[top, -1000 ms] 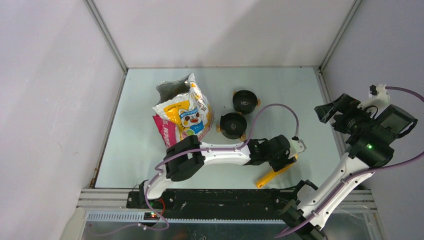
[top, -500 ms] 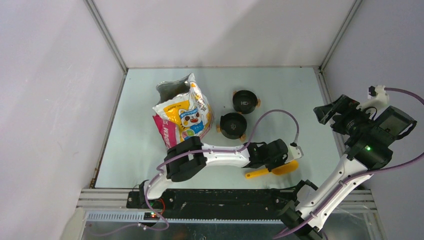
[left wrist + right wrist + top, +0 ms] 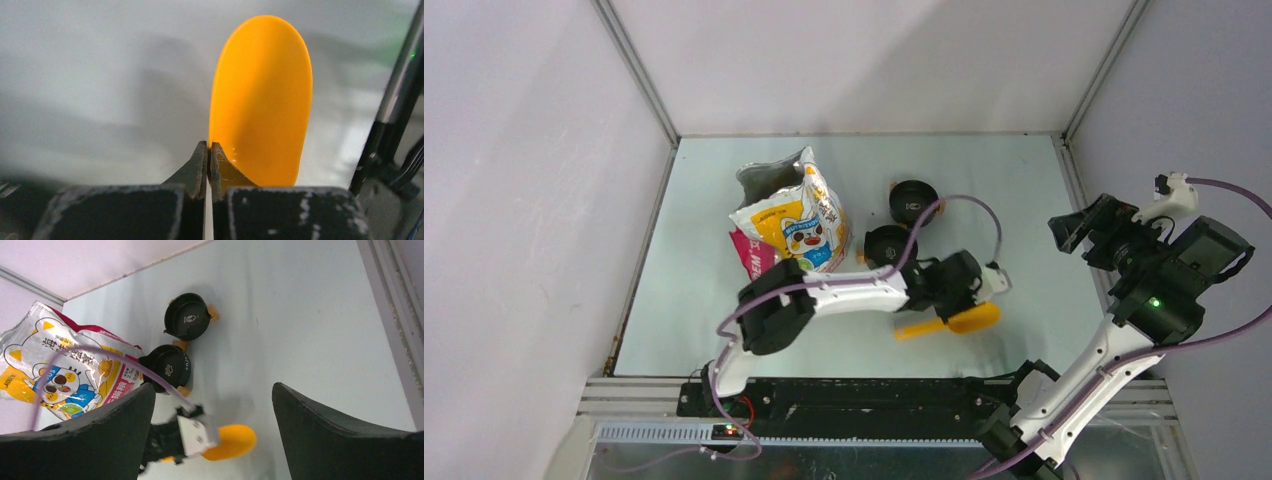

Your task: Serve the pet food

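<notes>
I should lift the scoop and grab its handle (image 3: 919, 330) with my right gripper before scooping pet food, because my left gripper is pinching the edge of the scoop's bowl (image 3: 975, 319).
My left gripper (image 3: 957, 306) (image 3: 208, 147) is shut on the yellow scoop (image 3: 972, 318) (image 3: 260, 100), its jaws pinching the edge of the scoop's bowl. The scoop's bowl looks empty and its handle points left. The pet food is hidden; no kibble shows. The cartoon-cat bag (image 3: 792, 222) (image 3: 60, 367) stands open-topped at the left rear of the table. Two black bowls (image 3: 914, 202) (image 3: 888, 248) sit beside the bag, the nearer one just behind my left wrist. My right gripper (image 3: 1074, 228) (image 3: 212, 387) hangs high at the right, open, holding nothing.
The pale green table (image 3: 1024, 180) is boxed in by white walls on three sides. A purple cable (image 3: 964, 205) loops over the nearer bowl. A black rail (image 3: 854, 395) runs along the near edge.
The left gripper shut on the scoop. It has since carried the scoop left and away from the near edge, turning its handle leftward. The right arm barely shifted.
</notes>
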`<state>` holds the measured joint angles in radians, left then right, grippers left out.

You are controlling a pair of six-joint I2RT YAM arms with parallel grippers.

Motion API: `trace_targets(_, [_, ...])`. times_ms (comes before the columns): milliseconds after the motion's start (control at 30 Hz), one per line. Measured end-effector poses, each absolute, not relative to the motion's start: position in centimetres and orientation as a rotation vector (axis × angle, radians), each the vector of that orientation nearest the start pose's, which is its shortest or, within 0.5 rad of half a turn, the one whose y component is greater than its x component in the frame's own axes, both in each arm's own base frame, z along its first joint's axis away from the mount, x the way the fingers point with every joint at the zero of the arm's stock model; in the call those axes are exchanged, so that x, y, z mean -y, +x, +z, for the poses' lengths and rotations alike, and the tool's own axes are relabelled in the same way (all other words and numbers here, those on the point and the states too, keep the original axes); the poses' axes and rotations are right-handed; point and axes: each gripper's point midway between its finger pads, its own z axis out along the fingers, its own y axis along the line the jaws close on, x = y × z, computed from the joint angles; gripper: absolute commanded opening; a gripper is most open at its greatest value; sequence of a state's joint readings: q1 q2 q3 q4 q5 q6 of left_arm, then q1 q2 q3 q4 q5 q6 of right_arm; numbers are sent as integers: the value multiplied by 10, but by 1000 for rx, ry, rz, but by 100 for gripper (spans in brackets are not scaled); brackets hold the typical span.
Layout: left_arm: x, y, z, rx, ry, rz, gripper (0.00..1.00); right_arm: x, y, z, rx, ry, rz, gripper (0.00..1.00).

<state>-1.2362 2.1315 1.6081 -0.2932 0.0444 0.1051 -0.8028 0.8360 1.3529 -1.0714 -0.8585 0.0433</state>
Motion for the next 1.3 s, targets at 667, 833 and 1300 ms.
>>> trace_targets(667, [394,296,287,-1887,881,-700,0,-10,235,393,-1778,91,543,87])
trace_targets(833, [344,324,320,-1877,726,-602,0,-61,238,418,-1746,-199,593,86])
trace_targets(1300, [196,379,395,-1811,9,-666,0,-209,274,416,-1860,-606,893,86])
